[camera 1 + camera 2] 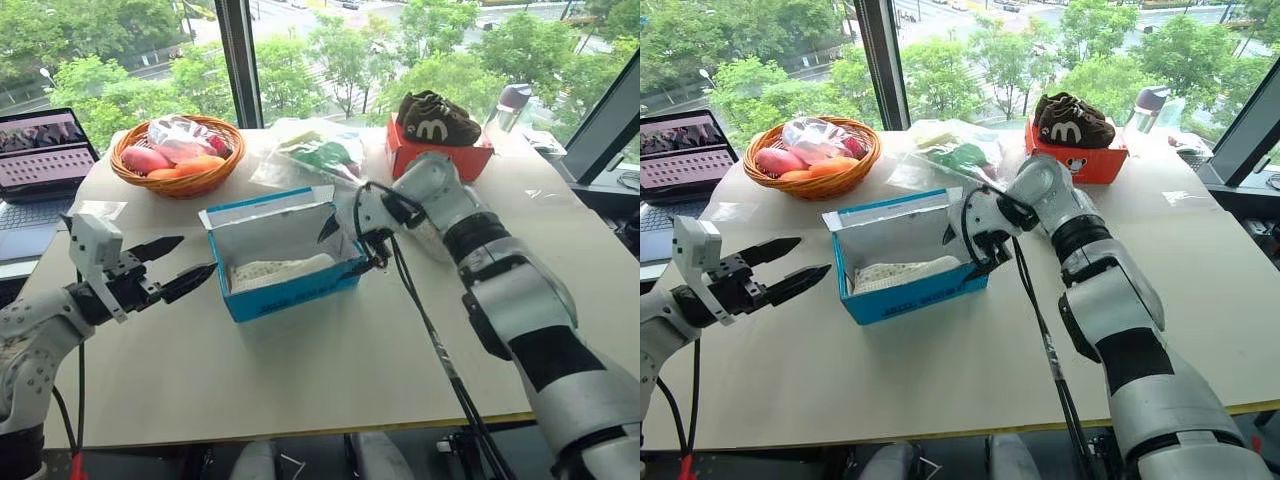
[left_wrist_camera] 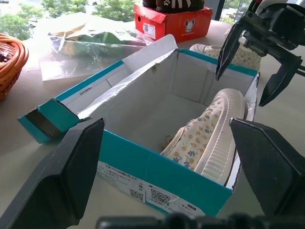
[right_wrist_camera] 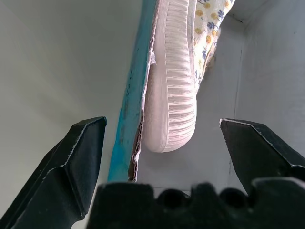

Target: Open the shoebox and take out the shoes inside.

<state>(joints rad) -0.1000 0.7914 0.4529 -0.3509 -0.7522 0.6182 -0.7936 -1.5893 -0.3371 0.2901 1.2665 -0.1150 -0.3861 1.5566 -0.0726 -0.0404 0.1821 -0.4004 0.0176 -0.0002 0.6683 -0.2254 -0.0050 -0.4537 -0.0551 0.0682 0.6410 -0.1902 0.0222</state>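
I see a thick ribbed sole (image 3: 180,81) all along the cream shoe (image 1: 280,271), so I expect the shoe to stick straight out when I pick it up by one end.
The bright blue shoebox (image 1: 290,295) stands open in the middle of the table, its lid flap (image 1: 260,205) folded back on the far side. One cream-white shoe (image 1: 275,270) lies on its side inside, against the near wall. A second cream shoe (image 2: 240,53) rests on the table just past the box's right end. My right gripper (image 1: 348,247) hangs open over that right end, its fingers straddling the box wall and the toe of the inner shoe (image 3: 171,95), holding nothing. My left gripper (image 1: 190,257) is open and empty, just left of the box, pointing at it.
At the back stand a wicker basket (image 1: 180,155) of fruit, a clear plastic bag (image 1: 310,150) and a red-orange box (image 1: 435,150) with dark brown shoes on top. A laptop (image 1: 40,160) sits far left, a bottle (image 1: 510,105) far right.
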